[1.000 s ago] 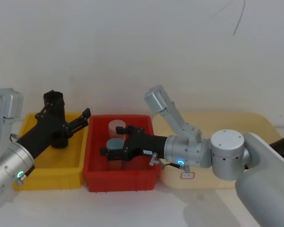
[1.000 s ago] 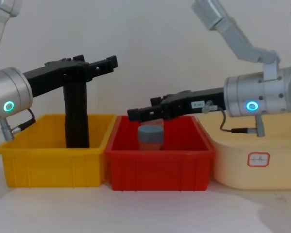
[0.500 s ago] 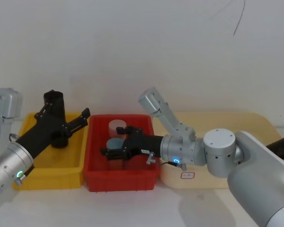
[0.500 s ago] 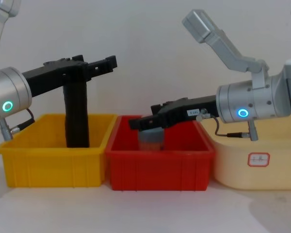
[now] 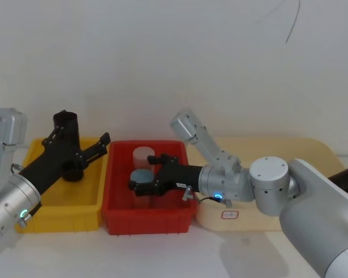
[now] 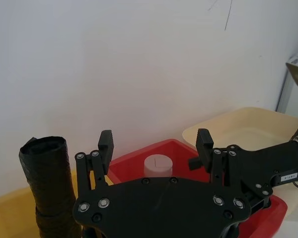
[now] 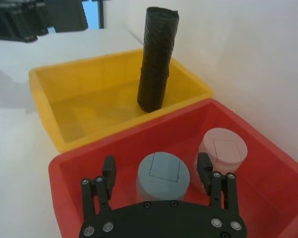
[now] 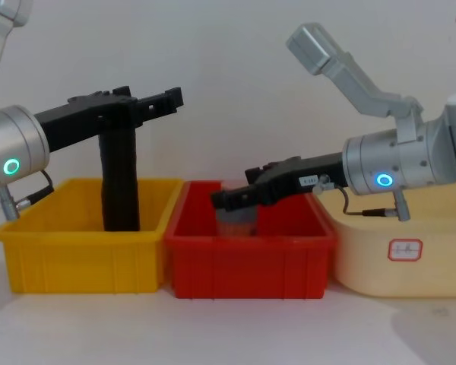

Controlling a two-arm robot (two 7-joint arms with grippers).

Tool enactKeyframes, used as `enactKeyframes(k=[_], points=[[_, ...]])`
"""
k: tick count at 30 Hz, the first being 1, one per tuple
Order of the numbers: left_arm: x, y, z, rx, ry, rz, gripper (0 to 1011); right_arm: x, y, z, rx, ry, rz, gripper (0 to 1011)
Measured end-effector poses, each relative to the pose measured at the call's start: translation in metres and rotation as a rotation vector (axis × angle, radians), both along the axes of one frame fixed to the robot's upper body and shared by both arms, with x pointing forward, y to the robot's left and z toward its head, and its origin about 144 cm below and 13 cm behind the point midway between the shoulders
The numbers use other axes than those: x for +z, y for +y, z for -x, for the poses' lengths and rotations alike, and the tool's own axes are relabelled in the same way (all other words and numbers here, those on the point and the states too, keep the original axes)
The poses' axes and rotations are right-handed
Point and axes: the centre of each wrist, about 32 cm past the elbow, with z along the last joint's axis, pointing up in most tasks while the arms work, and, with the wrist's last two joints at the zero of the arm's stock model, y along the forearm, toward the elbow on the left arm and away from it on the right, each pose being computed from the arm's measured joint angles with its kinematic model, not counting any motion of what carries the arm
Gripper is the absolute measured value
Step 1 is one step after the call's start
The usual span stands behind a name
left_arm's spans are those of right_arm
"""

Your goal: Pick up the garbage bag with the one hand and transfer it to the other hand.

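Observation:
The flap [image 7: 165,167] sits flat in the jar's lid, so the grey-lidded jar [image 7: 162,179] will come up in one piece when I lift, with its body hanging under the closed lid.
The garbage bag [image 5: 66,128] is a black roll standing upright in the yellow bin [image 5: 35,208]; I see no label on it. In the chest view the garbage bag [image 8: 120,182] rises well above the bin rim. My left gripper [image 5: 103,143], on the green-ring arm, hovers open over that bin. The roll [image 6: 45,188] stands beside its body, not between its fingers. My right gripper [image 8: 222,201], with a white sticker, reaches low into the red bin [image 8: 247,266]. It is open, a finger on either side of a grey-blue capped jar [image 7: 163,173].
A pink-white capped jar [image 7: 221,148] stands behind the grey one in the red bin [image 5: 148,220]. A cream tray [image 8: 410,258] lies to the right of the red bin. A white wall runs close behind the bins.
My right gripper has sunk lower into the red bin, down around the grey-blue jar. The left gripper and the roll have stayed put.

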Motion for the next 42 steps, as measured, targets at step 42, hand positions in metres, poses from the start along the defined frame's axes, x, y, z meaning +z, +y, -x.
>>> enactKeyframes(k=[42], points=[[0.0, 0.0, 0.0, 0.0, 0.0, 0.0, 1001, -0.0046, 0.0041, -0.009, 0.005, 0.015, 0.077, 681]])
